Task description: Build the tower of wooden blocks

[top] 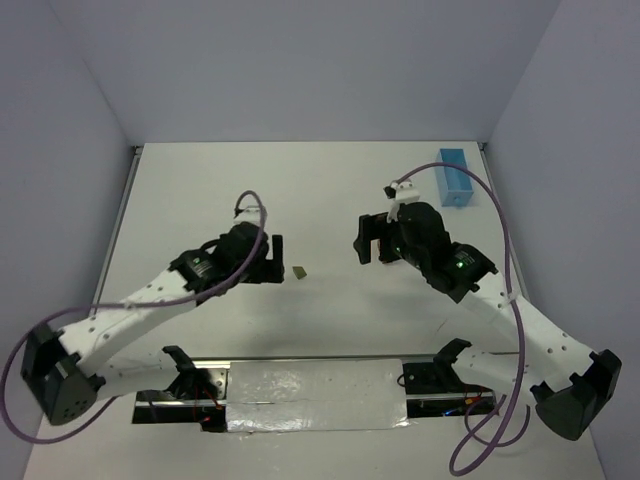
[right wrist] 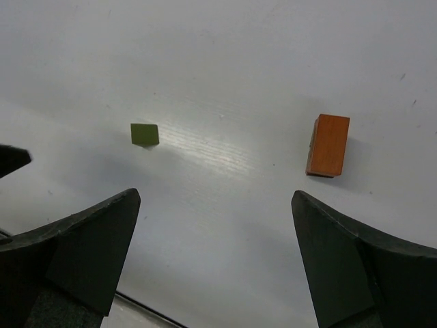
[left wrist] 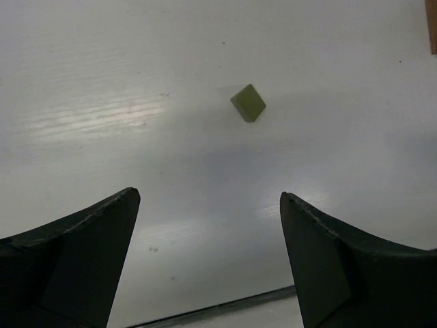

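I should lift the olive block (top: 299,272) toward my right gripper with my left gripper, because it lies next to my left gripper, away from the orange block (right wrist: 329,145).
A small olive-green block (top: 299,271) lies flat on the white table between the two grippers. It also shows in the left wrist view (left wrist: 248,103) and in the right wrist view (right wrist: 144,134). An orange block (right wrist: 328,145) lies flat to its right in the right wrist view. In the top view it is hidden under the right arm. My left gripper (top: 274,259) (left wrist: 208,193) is open and empty, just left of the olive block. My right gripper (top: 371,240) (right wrist: 214,193) is open and empty, above the table. No stack of blocks is in view.
A light blue rectangular tray (top: 455,177) stands at the back right near the wall. A sliver of a brown-orange block (left wrist: 433,27) shows at the right edge of the left wrist view. A fingertip of the left gripper (right wrist: 10,158) pokes into the right wrist view.
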Motion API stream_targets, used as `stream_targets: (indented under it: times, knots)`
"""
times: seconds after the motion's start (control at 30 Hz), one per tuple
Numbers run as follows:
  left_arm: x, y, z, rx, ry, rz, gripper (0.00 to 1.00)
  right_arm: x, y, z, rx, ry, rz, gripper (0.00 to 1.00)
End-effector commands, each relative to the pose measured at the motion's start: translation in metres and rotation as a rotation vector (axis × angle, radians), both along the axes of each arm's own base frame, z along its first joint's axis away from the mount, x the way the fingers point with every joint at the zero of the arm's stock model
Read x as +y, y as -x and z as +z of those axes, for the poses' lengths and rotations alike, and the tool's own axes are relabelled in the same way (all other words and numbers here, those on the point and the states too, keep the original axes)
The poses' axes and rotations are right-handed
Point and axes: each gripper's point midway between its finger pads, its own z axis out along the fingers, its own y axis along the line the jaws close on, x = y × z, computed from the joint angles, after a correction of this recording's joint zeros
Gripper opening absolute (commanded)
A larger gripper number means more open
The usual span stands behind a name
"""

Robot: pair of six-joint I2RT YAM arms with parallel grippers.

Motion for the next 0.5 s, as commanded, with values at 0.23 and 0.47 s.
stream_targets:
  times: [0.23,0.47]
  knots:
    - [-0.084,-0.071,-0.043,-0.122,-0.102,-0.377,0.94,-0.003,0.041,-0.006,-0.023,-0.035,0.116,1.00]
    - [-0.098,-0.066,-0.096,-0.045,-0.156,-0.655,0.94,0.008,0.048,0.004,-0.037,-0.071,0.191,1.00]
